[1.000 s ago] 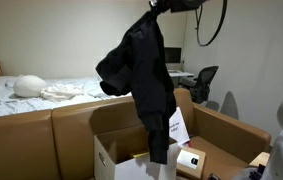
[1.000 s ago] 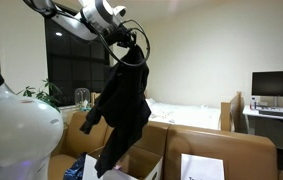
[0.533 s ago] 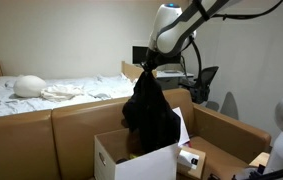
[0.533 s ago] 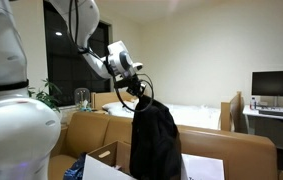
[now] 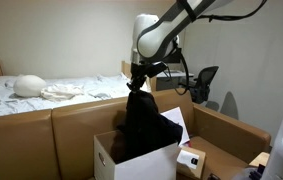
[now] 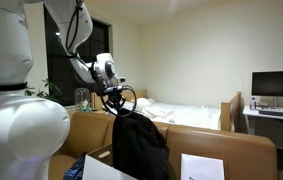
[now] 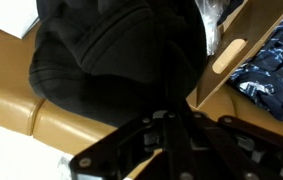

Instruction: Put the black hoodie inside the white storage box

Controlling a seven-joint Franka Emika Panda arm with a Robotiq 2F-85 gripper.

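My gripper should raise the hoodie higher first, then let it down into the box's opening (image 5: pixel 111 143), because the black hoodie's folds (image 5: pixel 171 131) spread over the white storage box's rim.
The black hoodie (image 5: pixel 141 125) hangs from my gripper (image 5: pixel 136 85), its lower part down inside the white storage box (image 5: pixel 106 158). In an exterior view the gripper (image 6: pixel 118 108) is just above the hoodie (image 6: pixel 139 148), shut on its top. In the wrist view the hoodie (image 7: pixel 116 55) fills the upper frame and the fingers (image 7: pixel 174 120) are closed on its fabric. The box's cardboard wall with a handle slot (image 7: pixel 231 55) shows at the right.
The box stands on a brown sofa. A small brown box with a white label (image 5: pixel 189 159) lies beside it. A bed (image 5: pixel 31 95) is behind, a desk with chair (image 5: pixel 203 82) and a monitor (image 6: pixel 276 85) further back. Blue patterned cloth (image 7: pixel 271 75) lies nearby.
The gripper has come down from high above and moved sideways, lowering the hoodie from fully hanging in the air into the white box. The hoodie bunches up more now.
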